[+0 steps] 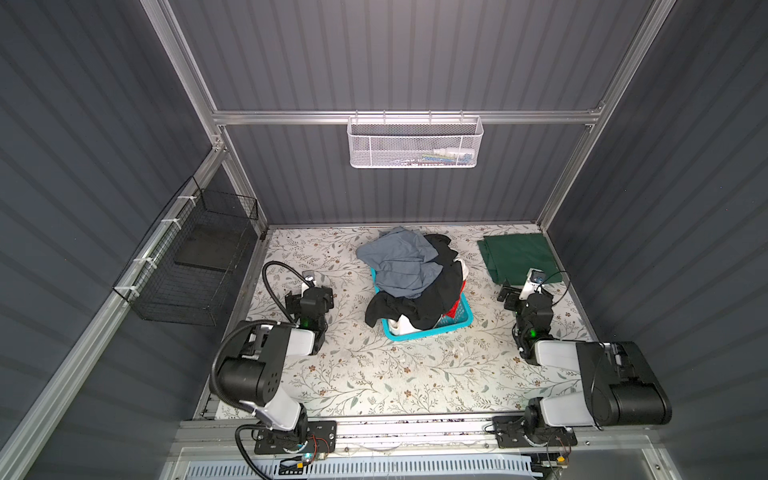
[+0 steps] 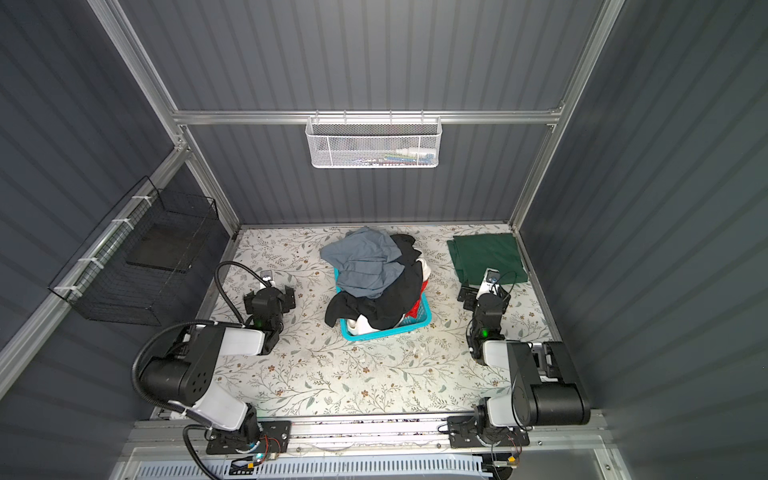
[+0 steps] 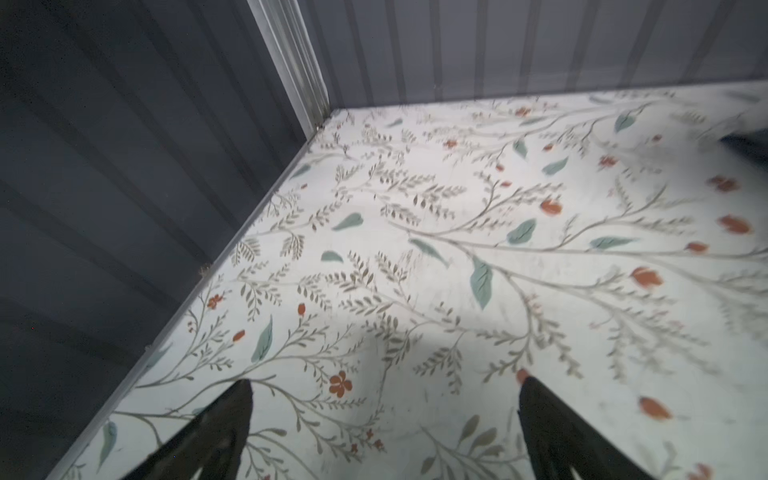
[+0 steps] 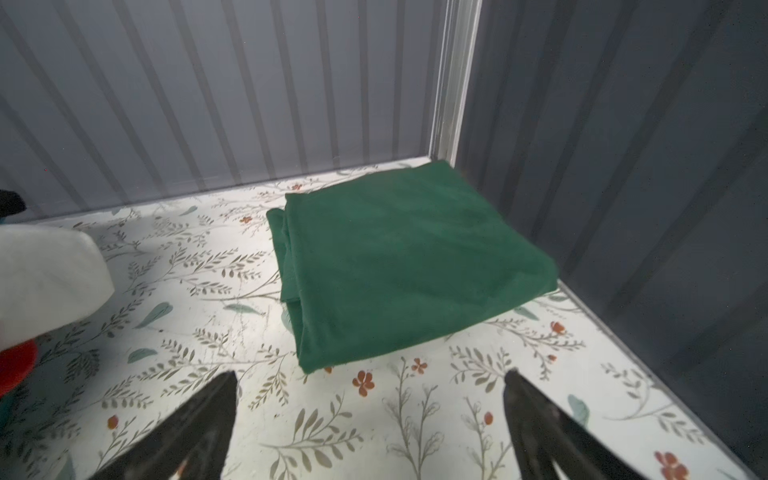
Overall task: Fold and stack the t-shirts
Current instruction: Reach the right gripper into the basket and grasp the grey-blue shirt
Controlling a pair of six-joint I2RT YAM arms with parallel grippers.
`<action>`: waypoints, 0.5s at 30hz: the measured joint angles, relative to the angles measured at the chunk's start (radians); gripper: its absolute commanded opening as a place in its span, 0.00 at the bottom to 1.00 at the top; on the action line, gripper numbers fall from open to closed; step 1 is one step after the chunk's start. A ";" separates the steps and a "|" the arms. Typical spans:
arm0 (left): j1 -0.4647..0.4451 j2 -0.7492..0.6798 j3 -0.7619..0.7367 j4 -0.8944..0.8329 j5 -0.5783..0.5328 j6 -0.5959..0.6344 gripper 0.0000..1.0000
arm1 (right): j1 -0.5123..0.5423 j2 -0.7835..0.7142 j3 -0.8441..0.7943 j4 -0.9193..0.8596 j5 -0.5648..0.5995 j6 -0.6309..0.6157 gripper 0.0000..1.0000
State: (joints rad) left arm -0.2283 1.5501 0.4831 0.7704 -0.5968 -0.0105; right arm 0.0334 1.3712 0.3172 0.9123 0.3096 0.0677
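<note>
Next, I pull the turquoise basket [image 1: 432,329] aside by its rim [image 1: 373,276] with my left gripper before I spread the slate blue-grey t-shirt, because the basket takes up the folding space in the middle of the table.
A heap of t-shirts fills the turquoise basket [image 1: 430,330] mid-table: slate blue-grey [image 1: 401,262] on top, black [image 1: 432,299] spilling over the rim, white [image 1: 405,324] and red [image 1: 455,309] showing below. A dark green t-shirt [image 1: 517,255] [image 4: 407,257] lies folded flat in the back right corner. My right gripper [image 1: 524,291] [image 4: 370,373] hovers just in front of it, open and empty. My left gripper [image 1: 309,291] [image 3: 385,377] is left of the basket, open over bare table, holding nothing.
The floral table [image 1: 374,374] is boxed in by grey ribbed walls on three sides. A white mesh basket [image 1: 415,143] hangs on the rear wall. A black wire basket [image 1: 195,266] hangs on the left wall.
</note>
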 measured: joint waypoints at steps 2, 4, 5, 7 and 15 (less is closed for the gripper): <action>-0.014 -0.064 0.033 -0.068 -0.022 -0.026 1.00 | 0.008 -0.069 0.058 -0.123 0.041 0.010 0.99; -0.018 -0.109 0.080 -0.169 -0.036 -0.067 1.00 | 0.011 -0.131 0.126 -0.213 0.064 0.043 0.99; -0.022 -0.124 0.113 -0.230 -0.041 -0.091 1.00 | 0.011 -0.165 0.159 -0.266 0.064 0.066 0.99; -0.028 -0.140 0.195 -0.371 -0.042 -0.142 1.00 | 0.012 -0.220 0.226 -0.390 0.056 0.126 0.99; -0.042 -0.160 0.427 -0.801 0.094 -0.327 1.00 | 0.111 -0.235 0.595 -0.963 -0.149 0.380 0.99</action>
State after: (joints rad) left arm -0.2699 1.3903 0.9100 -0.0307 -0.5026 -0.3374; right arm 0.1444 1.1366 0.9119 -0.0509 0.1608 0.4473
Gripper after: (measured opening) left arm 0.997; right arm 0.991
